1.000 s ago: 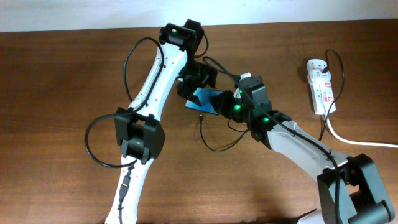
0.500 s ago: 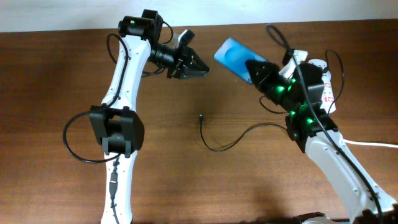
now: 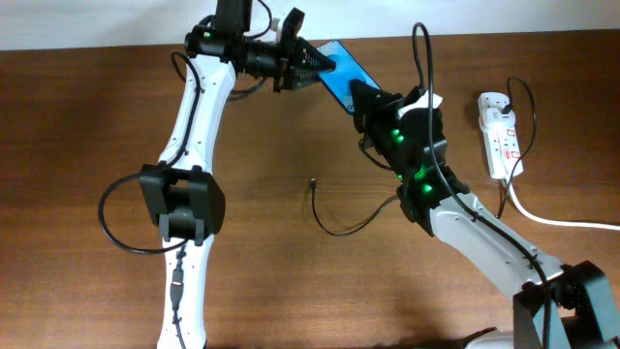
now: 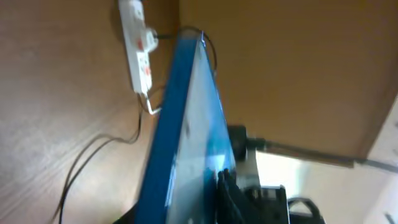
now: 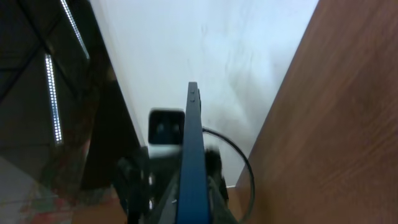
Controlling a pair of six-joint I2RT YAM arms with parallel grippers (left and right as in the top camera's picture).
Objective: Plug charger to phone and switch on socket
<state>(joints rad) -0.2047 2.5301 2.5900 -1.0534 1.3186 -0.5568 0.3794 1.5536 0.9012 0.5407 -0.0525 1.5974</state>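
The phone's lower end (image 3: 351, 101) is covered by my right gripper, and the charger (image 3: 313, 184) has to go there, so this gripper should leave the phone to my left gripper and take the charger.
The phone (image 3: 338, 69), blue-screened, is held up in the air near the table's far edge, between both grippers. My right gripper (image 3: 361, 98) is shut on its lower end; in the right wrist view the phone (image 5: 191, 149) stands edge-on between the jaws. My left gripper (image 3: 316, 66) is shut on its upper end, and in the left wrist view a black finger (image 4: 227, 194) presses on the screen (image 4: 189, 124). The charger (image 3: 334, 229), a thin black cable, lies on the table with its tip (image 3: 313, 181) free. The socket (image 3: 501, 130) lies at the right.
A thick white lead (image 3: 567, 222) runs from the socket off the right edge. The socket (image 4: 138, 50) and thin cables also show in the left wrist view. A pale wall borders the table's far edge (image 3: 116, 39).
The phone went from lying on the table to being lifted by the right gripper, then moved left. The left gripper, apart and wider half a second ago, has closed on the phone's upper end.
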